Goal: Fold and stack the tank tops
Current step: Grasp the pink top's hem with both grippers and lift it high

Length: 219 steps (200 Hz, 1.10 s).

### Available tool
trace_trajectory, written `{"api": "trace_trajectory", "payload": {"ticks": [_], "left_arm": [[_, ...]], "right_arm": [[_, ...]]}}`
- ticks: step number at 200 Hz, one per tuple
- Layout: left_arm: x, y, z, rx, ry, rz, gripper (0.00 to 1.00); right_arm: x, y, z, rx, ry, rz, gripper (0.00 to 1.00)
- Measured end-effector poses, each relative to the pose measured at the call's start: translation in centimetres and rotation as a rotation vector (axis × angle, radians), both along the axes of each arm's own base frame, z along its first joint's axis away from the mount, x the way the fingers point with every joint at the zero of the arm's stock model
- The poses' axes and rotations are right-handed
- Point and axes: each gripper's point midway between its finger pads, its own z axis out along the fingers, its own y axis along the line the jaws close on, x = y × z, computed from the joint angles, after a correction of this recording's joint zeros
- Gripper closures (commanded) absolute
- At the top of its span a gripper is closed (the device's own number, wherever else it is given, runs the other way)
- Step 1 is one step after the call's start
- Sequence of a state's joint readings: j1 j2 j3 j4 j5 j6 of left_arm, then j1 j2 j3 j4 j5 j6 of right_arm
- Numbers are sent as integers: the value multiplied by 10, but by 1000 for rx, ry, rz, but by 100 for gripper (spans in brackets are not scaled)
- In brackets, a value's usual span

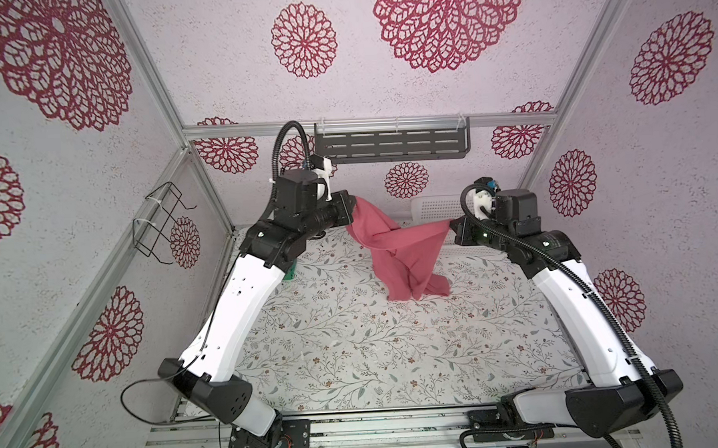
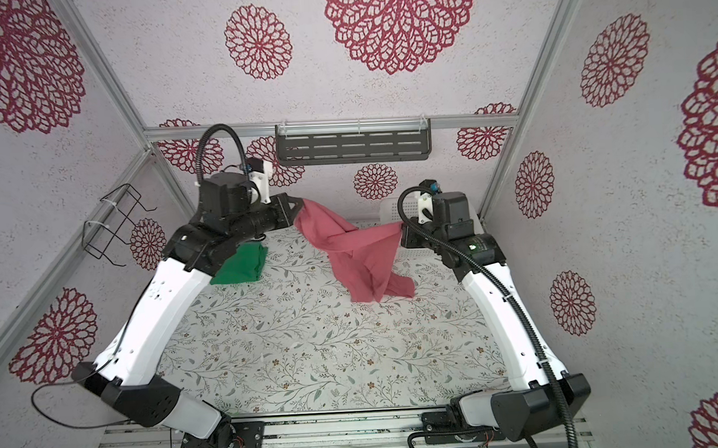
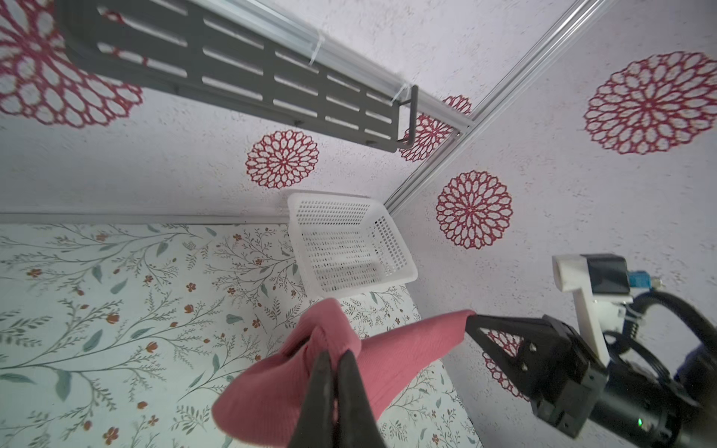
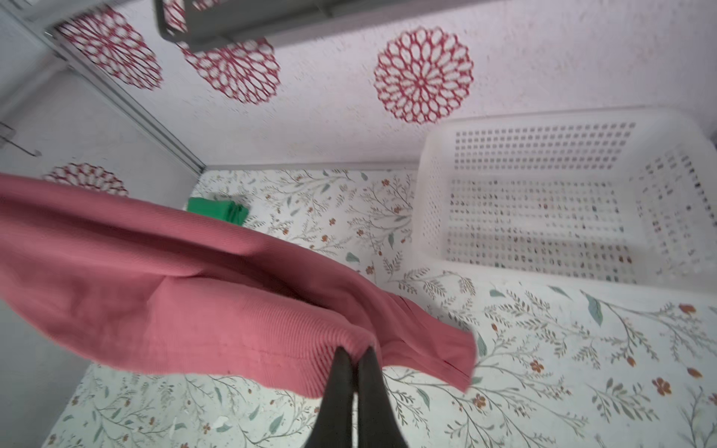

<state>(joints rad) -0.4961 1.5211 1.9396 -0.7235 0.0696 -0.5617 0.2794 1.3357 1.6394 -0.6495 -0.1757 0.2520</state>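
The robot has the pink tank top hanging twisted between its grippers, so it should move both grippers apart, swing the tank top toward the back wall and pull it forward flat before folding.
The dusty pink tank top hangs twisted between my two grippers above the back of the floral table, and its lower end rests on the table. My left gripper is shut on one bunched edge of the pink tank top. My right gripper is shut on another edge of the pink cloth. The green tank top lies folded at the back left, partly hidden under my left arm.
A white perforated basket with nothing in it stands at the back right corner, behind my right gripper. A dark slotted shelf hangs on the back wall. A black wire holder is fixed to the left wall.
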Motion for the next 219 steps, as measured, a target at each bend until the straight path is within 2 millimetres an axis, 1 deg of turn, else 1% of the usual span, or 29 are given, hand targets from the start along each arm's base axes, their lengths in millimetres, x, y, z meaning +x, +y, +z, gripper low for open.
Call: {"api": "trace_trajectory", "payload": {"ticks": [14,22,34,46,61,75,89,105,120,133,150,168,176,190,203,210,219], "left_arm": [[-17,17,11,28,-19,33,100],[-26,26,15,45,-24,54,100],[-40,42,20,67,-30,90,100],[-54,56,23,82,-36,119,100],[-71,72,26,97,-44,151,100],[-83,84,23,109,-42,174,100],[-87,91,14,129,-23,191,100],[-84,96,-6,156,21,202,100],[-73,108,-32,174,85,229,100],[-56,119,-57,184,152,256,100],[-25,125,-90,188,236,271,100],[11,125,-115,183,296,265,100],[28,123,-120,181,305,260,100],[59,117,-123,179,300,244,100],[89,113,-117,175,270,237,100],[102,111,-111,170,247,232,100],[118,108,-98,161,214,224,100]], "right_arm": [[-8,3,29,19,-57,30,100],[-14,4,43,30,-85,51,100],[-25,7,59,45,-115,84,100],[-38,9,70,62,-133,116,100],[-52,11,77,79,-145,150,100],[-63,13,81,90,-148,175,100],[-68,14,81,94,-142,188,100],[-66,15,73,90,-116,191,100],[-55,18,60,80,-78,190,100],[-39,22,45,65,-41,191,100],[-9,30,17,36,16,193,100],[28,39,-15,0,68,193,100],[46,43,-28,-15,89,190,100],[79,50,-40,-34,92,188,100],[108,55,-42,-43,71,182,100],[123,57,-39,-45,46,180,100],[140,58,-33,-39,16,175,100]]}}
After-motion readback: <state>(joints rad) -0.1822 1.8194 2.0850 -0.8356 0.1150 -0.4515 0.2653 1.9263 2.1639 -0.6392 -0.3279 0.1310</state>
